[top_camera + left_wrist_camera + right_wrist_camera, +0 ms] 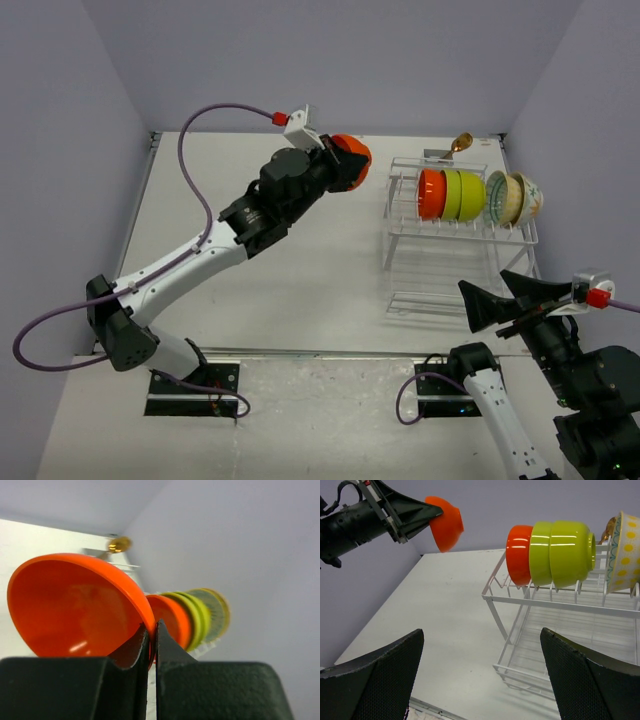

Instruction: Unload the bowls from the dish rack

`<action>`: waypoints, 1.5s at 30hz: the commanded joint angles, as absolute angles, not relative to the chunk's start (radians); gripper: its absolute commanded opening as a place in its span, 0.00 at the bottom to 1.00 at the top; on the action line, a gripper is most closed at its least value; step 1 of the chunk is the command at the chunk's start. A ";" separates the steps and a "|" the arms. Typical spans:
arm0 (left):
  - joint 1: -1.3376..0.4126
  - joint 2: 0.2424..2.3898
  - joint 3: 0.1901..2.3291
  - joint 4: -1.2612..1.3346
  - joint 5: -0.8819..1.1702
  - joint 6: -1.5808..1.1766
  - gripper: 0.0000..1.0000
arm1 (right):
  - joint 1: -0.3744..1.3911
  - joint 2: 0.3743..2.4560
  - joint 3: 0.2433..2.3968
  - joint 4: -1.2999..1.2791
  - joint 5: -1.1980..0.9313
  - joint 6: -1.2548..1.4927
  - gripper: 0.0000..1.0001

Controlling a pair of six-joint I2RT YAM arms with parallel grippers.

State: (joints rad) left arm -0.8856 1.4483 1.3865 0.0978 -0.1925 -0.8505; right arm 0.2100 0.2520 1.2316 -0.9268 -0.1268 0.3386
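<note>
My left gripper is keeping the held orange-red bowl (360,149) clear of the dish rack, so it should keep carrying the bowl to the open tabletop (236,188) until the bowl's base rests there.
My left gripper (335,165) is shut on the rim of an orange-red bowl (352,158) and holds it in the air left of the white dish rack (455,250). The held bowl takes up the left part of the left wrist view (70,605) and shows in the right wrist view (446,522). On the rack's top tier stand an orange-red bowl (431,193), two lime-green bowls (462,195) and two cream floral bowls (515,199). My right gripper (500,297) is open and empty, near the rack's front right corner. In the right wrist view (480,675) its fingers frame the table and rack.
A gold spoon (460,143) stands in the cutlery holder at the rack's back edge. The rack's lower tier (580,650) holds nothing. Purple walls close the table on the left, back and right.
</note>
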 commanded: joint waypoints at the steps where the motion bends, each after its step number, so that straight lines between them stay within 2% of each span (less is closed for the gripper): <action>1: -0.810 1.494 1.569 -0.301 -0.449 -0.651 0.00 | 0.212 0.264 1.252 -0.910 -0.155 0.324 0.99; 5: -0.606 1.597 1.640 -0.548 -0.294 -0.551 0.00 | 0.212 0.259 1.255 -0.907 -0.173 0.322 0.99; 8: -0.468 1.785 1.716 -0.703 -0.243 -0.424 0.00 | 0.212 0.264 1.253 -0.899 -0.201 0.324 0.99; 11: -0.422 1.937 1.778 -0.814 -0.262 -0.373 0.00 | 0.212 0.276 1.256 -0.894 -0.221 0.325 0.99; 15: -0.365 2.041 1.775 -0.811 -0.229 -0.339 0.00 | 0.210 0.278 1.264 -0.903 -0.230 0.325 0.99; 28: -0.339 2.168 1.786 -0.841 -0.265 -0.311 0.00 | 0.212 0.273 1.241 -0.896 -0.241 0.319 0.99; 29: -0.339 2.158 1.783 -0.838 -0.267 -0.314 0.09 | 0.212 0.275 1.241 -0.896 -0.241 0.319 0.99; 31: -0.341 2.135 1.781 -0.845 -0.279 -0.327 0.38 | 0.212 0.273 1.239 -0.894 -0.242 0.319 0.99; 33: -0.341 2.103 1.776 -0.847 -0.256 -0.336 0.99 | 0.212 0.273 1.239 -0.896 -0.242 0.319 0.99; 39: -0.370 1.797 1.677 -0.703 -0.106 -0.389 1.00 | 0.212 0.271 1.238 -0.891 -0.239 0.324 0.99; 41: -0.393 1.616 1.568 -0.519 0.032 -0.475 1.00 | 0.212 0.270 1.232 -0.885 -0.238 0.328 0.99; 42: -0.399 1.545 1.428 -0.418 0.116 -0.515 1.00 | 0.212 0.267 1.230 -0.878 -0.232 0.333 0.99; 43: -0.409 1.434 1.361 -0.188 0.270 -0.628 1.00 | 0.212 0.261 1.226 -0.873 -0.224 0.339 0.99; 45: -0.446 1.372 1.226 0.080 0.368 -0.760 1.00 | 0.212 0.252 1.221 -0.855 -0.201 0.363 0.99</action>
State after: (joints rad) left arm -0.4023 1.4841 1.3659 -0.3985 0.0887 -0.5404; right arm 0.2100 0.2531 1.2293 -0.9081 -0.2108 0.3416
